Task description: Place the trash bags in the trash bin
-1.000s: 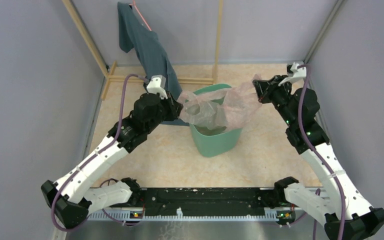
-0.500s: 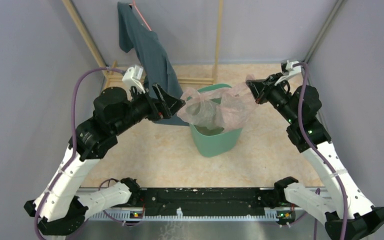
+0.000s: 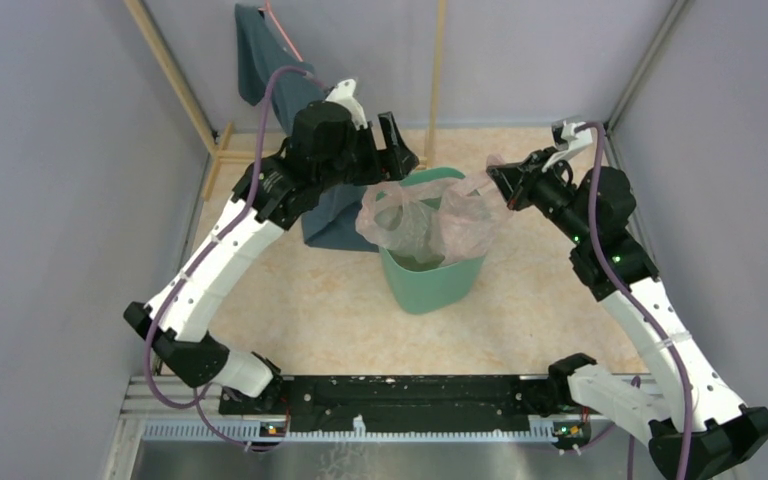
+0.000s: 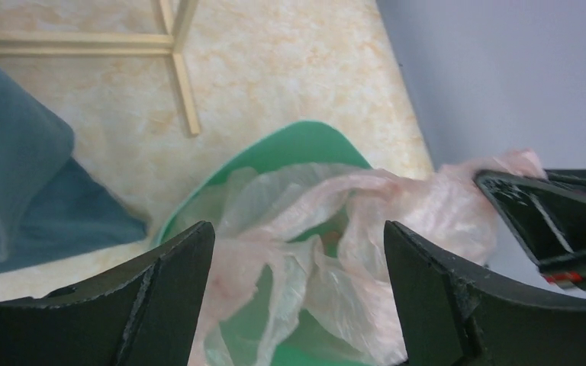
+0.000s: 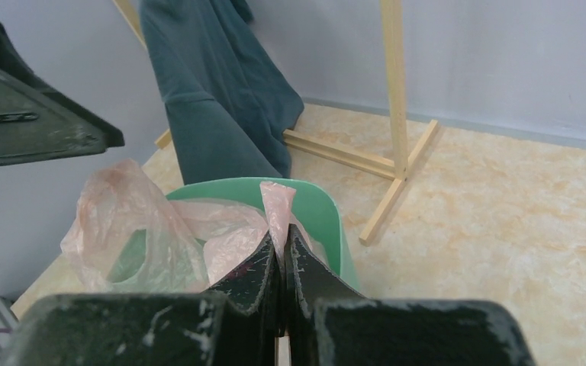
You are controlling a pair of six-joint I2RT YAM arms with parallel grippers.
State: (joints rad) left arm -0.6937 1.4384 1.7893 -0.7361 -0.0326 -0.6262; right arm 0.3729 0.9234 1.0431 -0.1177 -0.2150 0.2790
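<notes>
I should pinch the trash bag's loose edge, which is bunched at the trash bin's rim, with my left gripper and pull it toward the trash bin's near side.
The mint-green trash bin stands mid-floor. A pale pink trash bag is draped over its mouth, partly hanging inside. My right gripper is shut on the bag's right edge and holds it up at the bin's right rim; in the right wrist view the film is pinched between the jaws. My left gripper is open and empty, hovering above the bin's far-left rim. In the left wrist view the bag and bin lie below between the open fingers.
A dark teal garment hangs on a wooden rack behind the bin and pools on the floor at the bin's left. Grey walls close in on left, right and back. The rack's base bars lie near the bin's far side.
My left arm has swung up and back, from the bag's left side to above the bin's far-left rim, open and off the bag. The right gripper has barely moved, still holding the bag.
</notes>
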